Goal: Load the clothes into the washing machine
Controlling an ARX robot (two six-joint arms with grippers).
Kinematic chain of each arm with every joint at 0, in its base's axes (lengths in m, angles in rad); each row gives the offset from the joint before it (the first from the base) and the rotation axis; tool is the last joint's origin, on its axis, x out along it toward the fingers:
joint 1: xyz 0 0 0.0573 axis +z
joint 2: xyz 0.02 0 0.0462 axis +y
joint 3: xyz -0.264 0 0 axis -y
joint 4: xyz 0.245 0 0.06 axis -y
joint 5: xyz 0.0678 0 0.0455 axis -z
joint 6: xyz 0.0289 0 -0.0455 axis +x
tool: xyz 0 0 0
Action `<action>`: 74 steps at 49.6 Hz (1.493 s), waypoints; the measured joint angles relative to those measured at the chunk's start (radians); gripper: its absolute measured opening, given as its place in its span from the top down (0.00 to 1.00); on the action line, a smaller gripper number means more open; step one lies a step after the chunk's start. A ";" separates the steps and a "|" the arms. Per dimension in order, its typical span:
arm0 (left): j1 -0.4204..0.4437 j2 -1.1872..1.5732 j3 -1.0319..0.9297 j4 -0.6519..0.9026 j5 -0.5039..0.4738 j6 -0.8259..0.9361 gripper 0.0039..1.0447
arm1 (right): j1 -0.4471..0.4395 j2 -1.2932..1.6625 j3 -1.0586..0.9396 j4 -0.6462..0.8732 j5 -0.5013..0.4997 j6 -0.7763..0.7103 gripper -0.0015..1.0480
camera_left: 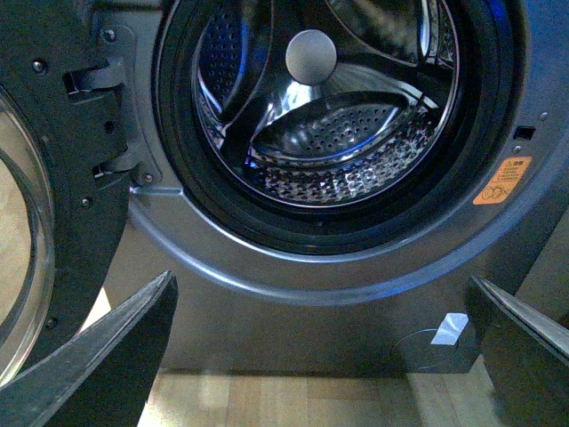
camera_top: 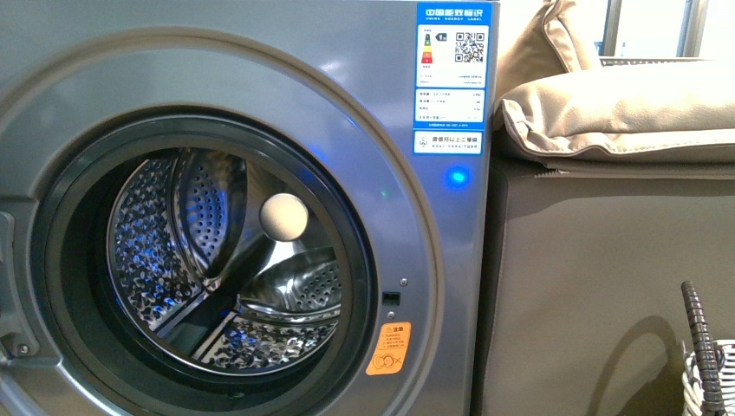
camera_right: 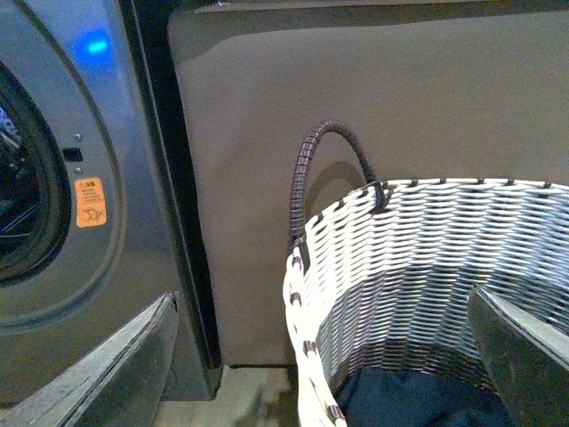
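Observation:
The dark navy clothes (camera_right: 418,399) are bunched up in loose folds (camera_right: 380,386). They will open out and hang far below the drum opening when I carry them over.
The silver-grey washing machine (camera_top: 260,78) fills the left of the front view, its porthole open onto the perforated steel drum (camera_top: 225,269), which holds no fabric. The dark navy clothes (camera_right: 418,405) lie at the bottom of a white woven basket (camera_right: 427,258). My right gripper (camera_right: 329,356) is open, above the basket's near rim, apart from the clothes. My left gripper (camera_left: 324,356) is open and empty, low in front of the machine (camera_left: 293,320), below the drum mouth (camera_left: 338,133). Neither arm shows in the front view.
The open door (camera_left: 36,222) hangs at the machine's hinge side. A beige-grey sofa (camera_top: 598,286) stands right of the machine, with beige cushions (camera_top: 624,104) on top. The basket's dark handle (camera_top: 700,347) shows at the lower right. The floor is light wood (camera_left: 293,400).

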 joint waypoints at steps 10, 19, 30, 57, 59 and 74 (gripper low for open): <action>0.000 0.000 0.000 0.000 0.000 0.000 0.06 | 0.000 0.000 0.000 0.000 0.000 0.000 0.07; 0.000 0.000 0.000 0.000 0.000 0.000 0.06 | 0.000 0.000 0.000 0.000 0.000 0.000 0.07; 0.000 0.000 0.000 0.000 0.000 0.000 0.06 | 0.000 0.000 0.000 0.000 0.000 0.000 0.07; 0.000 0.000 0.000 0.000 0.000 0.000 0.06 | 0.000 0.000 0.000 0.000 0.000 0.000 0.07; 0.000 0.000 0.000 0.000 0.000 0.000 0.06 | 0.000 0.000 0.000 0.000 0.000 0.000 0.07; 0.000 0.000 0.000 0.000 0.000 0.000 0.06 | 0.000 0.000 0.000 0.000 0.000 0.000 0.07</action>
